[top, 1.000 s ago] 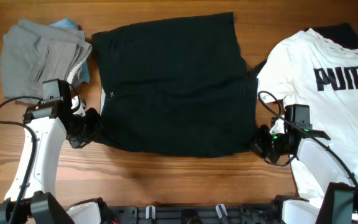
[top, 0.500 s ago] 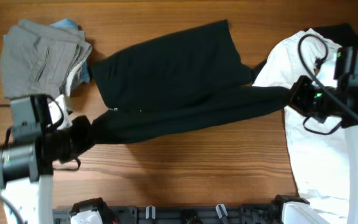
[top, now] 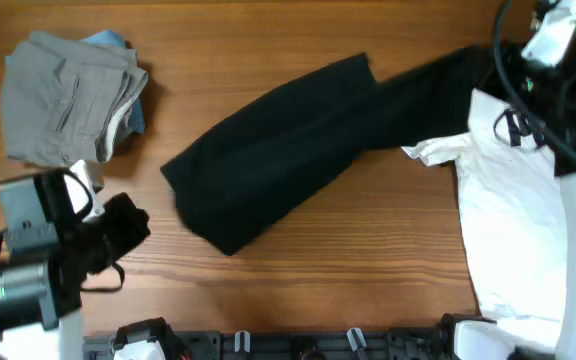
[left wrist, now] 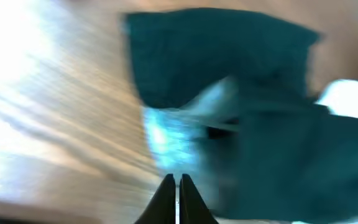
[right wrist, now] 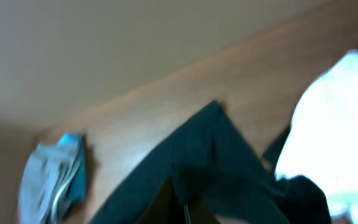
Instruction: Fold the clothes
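The black shorts run from the robot's right gripper in a bunched diagonal band (top: 353, 128), so next the left gripper grabs their loose end (top: 218, 205) and pulls it toward the front bar.
The black shorts (top: 278, 150) lie stretched in a diagonal band from the table's middle left up to the far right. My right gripper (top: 496, 62) is shut on their right end and holds it raised over the white PUMA T-shirt (top: 513, 230). In the right wrist view the black fabric (right wrist: 229, 168) hangs from the jaws (right wrist: 182, 205). My left gripper (top: 131, 222) is shut and empty, a little left of the shorts' near end. The blurred left wrist view shows its closed fingers (left wrist: 178, 190) in front of the dark fabric (left wrist: 229, 68). The grey shorts (top: 63, 95) lie bunched at the far left.
A blue cloth (top: 108, 40) peeks out from behind the grey shorts. The T-shirt covers the right side of the table down to the front edge. Bare wood (top: 348, 260) shows between the black shorts and the front rail.
My left gripper has let go of the black shorts and drawn back to the left. My right gripper has carried its end up and to the far right, dragging the shorts diagonal.
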Available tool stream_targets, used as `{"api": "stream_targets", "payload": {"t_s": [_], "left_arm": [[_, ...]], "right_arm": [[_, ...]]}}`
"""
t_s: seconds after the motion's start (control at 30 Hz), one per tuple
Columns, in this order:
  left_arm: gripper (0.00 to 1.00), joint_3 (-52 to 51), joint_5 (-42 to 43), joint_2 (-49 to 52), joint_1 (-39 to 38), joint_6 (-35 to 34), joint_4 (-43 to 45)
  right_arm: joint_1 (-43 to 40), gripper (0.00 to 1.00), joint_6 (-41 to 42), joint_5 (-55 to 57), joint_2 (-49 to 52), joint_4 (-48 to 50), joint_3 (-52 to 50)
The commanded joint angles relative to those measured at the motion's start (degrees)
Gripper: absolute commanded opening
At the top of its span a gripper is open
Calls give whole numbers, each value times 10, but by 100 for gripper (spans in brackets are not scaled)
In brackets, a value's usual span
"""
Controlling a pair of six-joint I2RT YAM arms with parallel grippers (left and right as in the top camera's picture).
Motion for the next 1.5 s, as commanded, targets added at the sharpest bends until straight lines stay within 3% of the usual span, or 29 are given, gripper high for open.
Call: {"api": "stream_targets", "payload": {"t_s": [0.0, 0.17, 0.3, 0.33, 0.47, 0.57, 0.77, 0.87, 1.0, 1.13, 1.17, 1.2, 1.23, 1.47], "left_arm": [[4, 0, -66, 59, 3, -9, 1], [4, -44, -61, 126, -1, -9, 38], [4, -59, -7, 156, -31, 0, 86], [8, -59, 14, 163, -52, 12, 110], [45, -59, -9, 200, -158, 15, 185], [57, -59, -25, 254, -221, 34, 249], [62, -59, -31, 434, -277, 76, 403], [61, -59, -28, 499, -276, 80, 467], [52, -59, 10, 537, -277, 80, 514], [34, -59, 55, 537, -277, 80, 523], [26, -59, 70, 537, -277, 80, 523], [9, -59, 83, 536, -277, 84, 520], [4, -59, 96, 533, -276, 84, 515], [4, -52, 99, 407, -257, 84, 397]], "right_arm": [[-4, 4, 15, 6, 91, 44, 11], [15, 4, -4, -70, 198, 109, 11], [26, 4, -9, -89, 226, 119, 11], [26, 4, -9, -81, 226, 119, 11], [26, 4, -8, -73, 217, 114, 12], [26, 4, -9, -73, 217, 98, 12], [26, 4, -8, -73, 217, 79, 12], [26, 4, -9, -73, 217, 73, 11], [26, 4, -9, -73, 217, 72, 12], [26, 4, -11, -65, 217, 71, 12], [26, 4, -11, -60, 217, 71, 12], [26, 4, -15, -56, 217, 71, 12], [26, 4, -23, -52, 217, 71, 12], [26, 4, -38, 0, 217, 67, 12]]}}
